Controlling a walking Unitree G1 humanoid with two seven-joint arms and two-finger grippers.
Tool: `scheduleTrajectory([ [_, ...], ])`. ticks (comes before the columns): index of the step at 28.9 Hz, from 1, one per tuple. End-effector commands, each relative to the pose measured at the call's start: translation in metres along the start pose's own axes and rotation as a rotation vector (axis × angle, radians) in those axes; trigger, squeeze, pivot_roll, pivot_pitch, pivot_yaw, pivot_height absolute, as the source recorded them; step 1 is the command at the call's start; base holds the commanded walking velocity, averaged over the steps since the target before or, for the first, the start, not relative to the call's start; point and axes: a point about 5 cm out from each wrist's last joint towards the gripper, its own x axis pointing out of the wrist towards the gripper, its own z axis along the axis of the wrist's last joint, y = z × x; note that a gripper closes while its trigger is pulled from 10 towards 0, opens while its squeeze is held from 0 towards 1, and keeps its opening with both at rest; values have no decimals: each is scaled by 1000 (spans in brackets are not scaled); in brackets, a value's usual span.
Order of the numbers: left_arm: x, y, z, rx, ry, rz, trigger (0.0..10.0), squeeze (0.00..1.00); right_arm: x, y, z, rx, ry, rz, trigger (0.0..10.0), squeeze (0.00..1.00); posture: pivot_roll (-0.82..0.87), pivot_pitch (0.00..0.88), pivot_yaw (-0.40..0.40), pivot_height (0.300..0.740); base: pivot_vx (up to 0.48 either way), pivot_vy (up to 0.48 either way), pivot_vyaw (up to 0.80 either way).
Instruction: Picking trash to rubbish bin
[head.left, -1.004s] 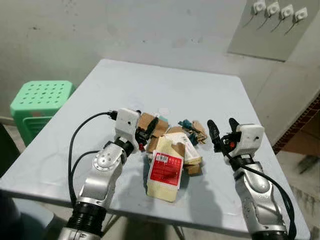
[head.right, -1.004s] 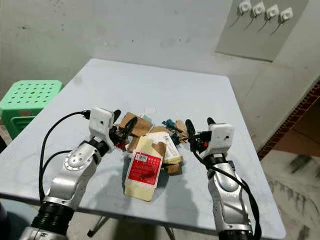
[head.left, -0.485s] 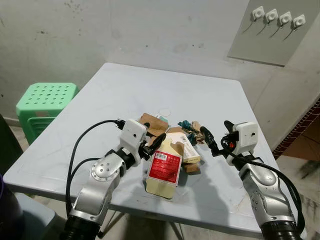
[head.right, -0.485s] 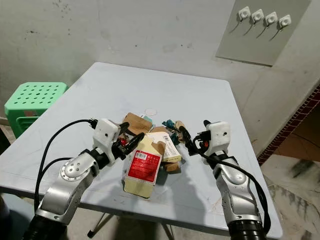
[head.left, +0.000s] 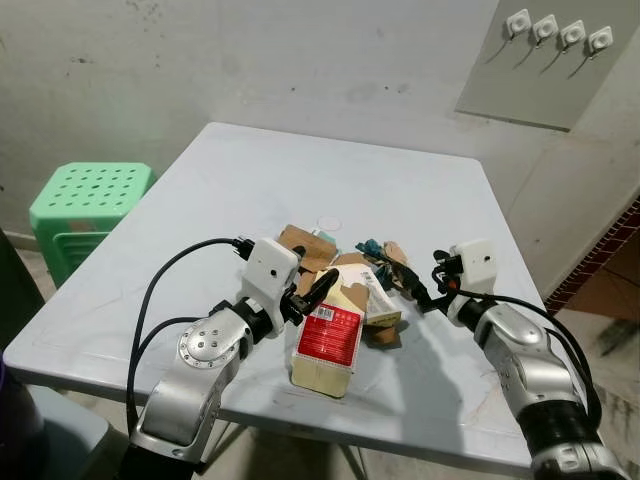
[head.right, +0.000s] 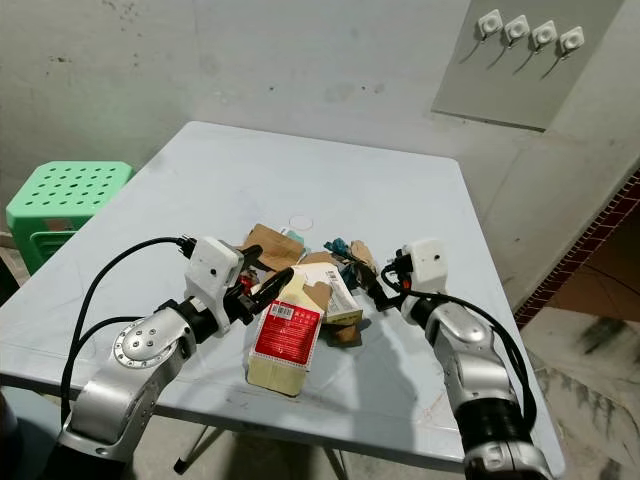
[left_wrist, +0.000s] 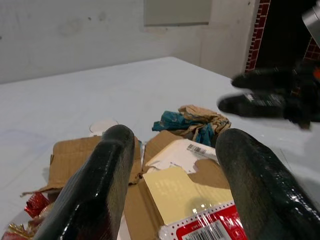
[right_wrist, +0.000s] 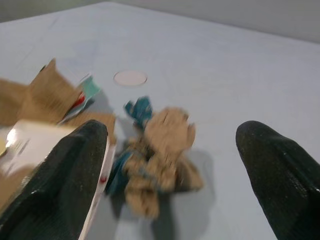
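The creased teal and brown ends (right_wrist: 155, 119) are standing up on their own. I expect the crumpled wrapper (head.left: 381, 256) to pinch narrow and keep them sticking up when I lift it.
A heap of trash lies mid-table: a yellow packet with a red label (head.left: 328, 345), a white barcoded box (head.left: 367, 292), brown cardboard pieces (head.left: 300, 243) and a crumpled brown-and-teal wrapper (head.left: 386, 252). My left gripper (head.left: 312, 287) is open at the heap's left side, its fingers (left_wrist: 100, 185) spread over the cardboard and packet top. At the right side, low over the table, my right gripper (head.left: 415, 290) is open and points at the wrapper (right_wrist: 160, 145), which sits between its fingers (right_wrist: 75, 170). Nothing is held in either one.
The trash is on a pale blue-grey table (head.left: 250, 170) set against a wall. A small white disc (head.left: 327, 223) lies behind the heap. A green plastic stool (head.left: 85, 205) stands left of the table. A grey panel with white hooks (head.left: 550, 50) hangs upper right.
My right gripper has swung left and down to the crumpled wrapper. The left gripper has edged back and to the right over the packet. The camera shifted slightly.
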Motion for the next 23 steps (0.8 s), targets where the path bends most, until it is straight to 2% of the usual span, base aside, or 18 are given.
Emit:
scheduleTrajectory([
  [1,-1,-4,4,7,-5,-19,10000,0,1,-9,7,-13,-17,-32,10000,0,35,0,-101,740,0,0,0],
  [10,-3,-8,7,4,6,-18,10000,0,17,-15,16,-11,16,-73,10000,0,43,14,-102,740,0,0,0],
  [23,-20,-22,14,-23,25,-42,10000,0,16,-18,11,-72,66,-13,10000,0,64,105,-109,740,0,0,0],
])
